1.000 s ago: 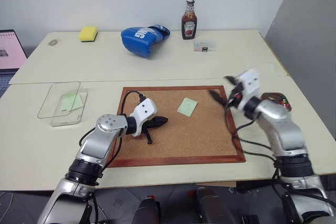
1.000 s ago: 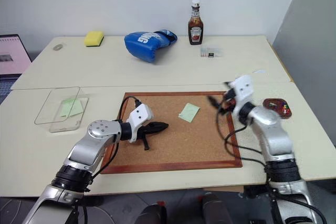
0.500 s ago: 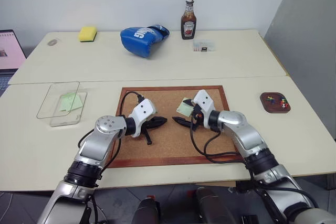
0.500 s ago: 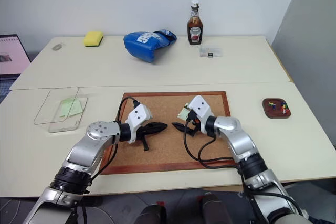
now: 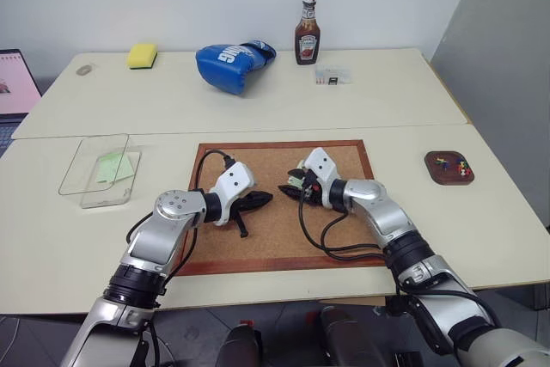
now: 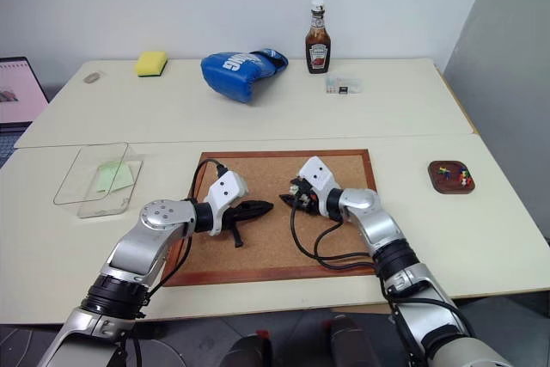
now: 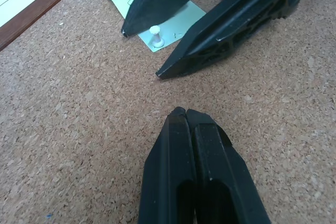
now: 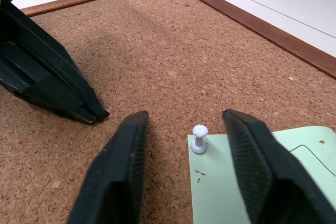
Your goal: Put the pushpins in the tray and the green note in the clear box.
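My gripper will bring the green note up along with the pushpin when I pull it, because the white pushpin [image 8: 199, 139] pierces the green note's corner [image 8: 214, 192].
A green note [image 8: 252, 182] lies on the corkboard, pinned by a white pushpin [image 8: 199, 138] at its corner. My right gripper [image 8: 184, 113] is open, one finger on each side of that pin and neither touching it. The left wrist view shows the same pushpin [image 7: 154, 31] and note [image 7: 181, 18] between those fingers. My left gripper [image 5: 262, 198] is shut and empty, resting low over the cork just left of the right one. The dark tray [image 5: 438, 176] at the right holds several coloured pushpins [image 5: 453, 162]. The clear box [image 5: 73, 165] at the left holds another green note [image 5: 112, 166].
The wood-framed corkboard [image 5: 258, 238] lies in the middle of the front table. On the back table are a blue boxing glove [image 5: 232, 59], a ketchup bottle [image 5: 308, 30], a yellow sponge [image 5: 144, 55] and a small clear case [image 5: 332, 76]. A laptop [image 5: 15, 83] sits at the far left.
My right arm swung from near the tray leftward and down to the note on the corkboard, and its fingers narrowed around the white pin. The left arm stayed still.
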You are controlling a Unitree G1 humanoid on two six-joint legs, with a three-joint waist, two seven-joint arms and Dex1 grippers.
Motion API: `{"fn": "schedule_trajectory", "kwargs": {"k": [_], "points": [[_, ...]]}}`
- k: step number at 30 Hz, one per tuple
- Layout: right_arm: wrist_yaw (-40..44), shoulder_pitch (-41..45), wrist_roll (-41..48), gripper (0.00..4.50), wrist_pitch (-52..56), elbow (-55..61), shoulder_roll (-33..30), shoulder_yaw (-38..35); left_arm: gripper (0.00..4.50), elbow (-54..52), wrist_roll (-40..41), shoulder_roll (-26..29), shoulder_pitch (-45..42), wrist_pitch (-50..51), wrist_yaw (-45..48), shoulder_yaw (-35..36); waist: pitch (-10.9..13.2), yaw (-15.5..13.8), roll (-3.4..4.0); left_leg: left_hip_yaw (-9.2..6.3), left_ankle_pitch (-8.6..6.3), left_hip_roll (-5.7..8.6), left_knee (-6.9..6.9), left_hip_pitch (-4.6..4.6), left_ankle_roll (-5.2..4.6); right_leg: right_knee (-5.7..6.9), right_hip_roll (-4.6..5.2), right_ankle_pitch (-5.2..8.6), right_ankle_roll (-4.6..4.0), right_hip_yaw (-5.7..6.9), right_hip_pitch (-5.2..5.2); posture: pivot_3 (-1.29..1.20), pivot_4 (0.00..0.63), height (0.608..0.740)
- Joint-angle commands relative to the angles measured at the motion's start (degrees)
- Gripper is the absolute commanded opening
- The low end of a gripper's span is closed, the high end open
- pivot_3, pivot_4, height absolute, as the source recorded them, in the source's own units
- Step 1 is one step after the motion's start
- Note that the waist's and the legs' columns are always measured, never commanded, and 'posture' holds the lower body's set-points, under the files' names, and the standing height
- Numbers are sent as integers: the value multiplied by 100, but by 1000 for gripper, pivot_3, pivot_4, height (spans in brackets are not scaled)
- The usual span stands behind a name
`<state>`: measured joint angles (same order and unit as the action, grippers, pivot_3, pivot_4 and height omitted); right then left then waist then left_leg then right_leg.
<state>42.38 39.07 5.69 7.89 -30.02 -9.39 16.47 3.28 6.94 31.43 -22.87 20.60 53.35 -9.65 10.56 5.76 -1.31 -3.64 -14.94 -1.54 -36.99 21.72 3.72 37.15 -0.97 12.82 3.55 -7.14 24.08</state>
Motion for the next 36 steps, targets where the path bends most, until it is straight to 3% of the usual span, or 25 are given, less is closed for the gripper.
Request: {"fn": "schedule_trajectory", "kwargs": {"k": [1, 8, 22, 29, 36], "points": [[-31, 163, -20, 1315, -128, 2, 70, -178, 0, 80, -54, 101, 106, 105, 38, -68, 0, 1, 0, 0, 0, 0, 0, 0, 0, 0, 0, 0, 0, 0, 0, 0, 150, 740], [-137, 182, -39, 45, -116, -5, 83, -337, 0, 89, -75, 76, 113, 83, 37, -108, 0, 2, 0, 0, 0, 0, 0, 0, 0, -1, 0, 0, 0, 0, 0, 0, 150, 740], [-266, 54, 414, 45, 786, 1928, -278, -848, 0, 6, -50, 64, 249, 90, 89, -175, 1, -6, 1, -4, 0, 2, 2, 9, 1, -7, 2, 0, 0, 2, 5, 0, 150, 740], [-405, 40, 559, 45, 1317, 2695, -308, -984, 0, -118, 386, -171, 64, 428, -8, 182, 1, -1, 2, -5, 0, 0, 1, 8, 0, -4, -1, 2, -3, 4, 4, 0, 150, 740], [-153, -101, 649, 0, 1585, 3420, -596, -845, 1152, -292, 1746, -711, -496, 1788, -331, 1170, 5, -62, 2, -16, 0, 2, 0, 25, 0, -7, 1, 2, -3, 14, 13, 0, 150, 740]]}}
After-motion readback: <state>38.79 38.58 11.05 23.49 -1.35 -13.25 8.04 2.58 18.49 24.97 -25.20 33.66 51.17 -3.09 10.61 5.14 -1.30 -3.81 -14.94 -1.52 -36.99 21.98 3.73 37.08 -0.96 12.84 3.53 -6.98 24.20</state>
